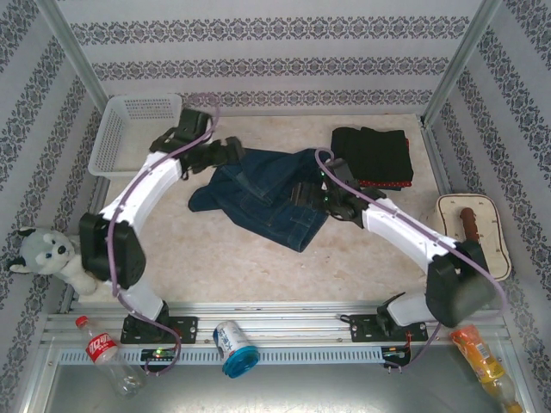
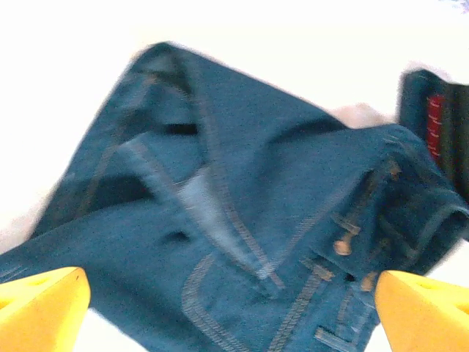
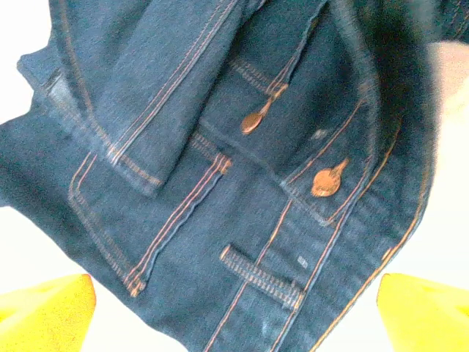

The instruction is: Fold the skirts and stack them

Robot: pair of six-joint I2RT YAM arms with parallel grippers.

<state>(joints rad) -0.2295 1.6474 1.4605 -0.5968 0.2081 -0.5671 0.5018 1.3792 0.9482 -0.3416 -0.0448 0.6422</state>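
Note:
Copper buttons go out of sight under a loose fold (image 1: 252, 183). The dark blue denim skirt (image 1: 280, 215) will shake out and lie flat when I raise and swing it.
A dark blue denim skirt (image 1: 258, 196) lies crumpled in the middle of the table, with copper buttons and pocket stitching showing (image 3: 242, 161). My left gripper (image 1: 231, 153) hangs open over its back left edge; the yellow fingertips (image 2: 40, 308) stand wide apart above the denim (image 2: 242, 191). My right gripper (image 1: 308, 188) is open over the skirt's right side, its fingertips (image 3: 425, 312) wide with nothing between them. At the back right sits a folded stack of skirts (image 1: 372, 153), black on top with a red dotted edge (image 1: 387, 182) beneath it. That stack also shows at the right edge (image 2: 440, 121) of the left wrist view.
A white mesh basket (image 1: 129, 129) stands at the back left. A cream tray with a brown brush (image 1: 473, 228) lies at the right edge. At the left edge is a plush husky (image 1: 47, 254), and along the near rail are a plastic bottle (image 1: 108, 353), a can (image 1: 234, 344) and an orange drink bottle (image 1: 482, 357).

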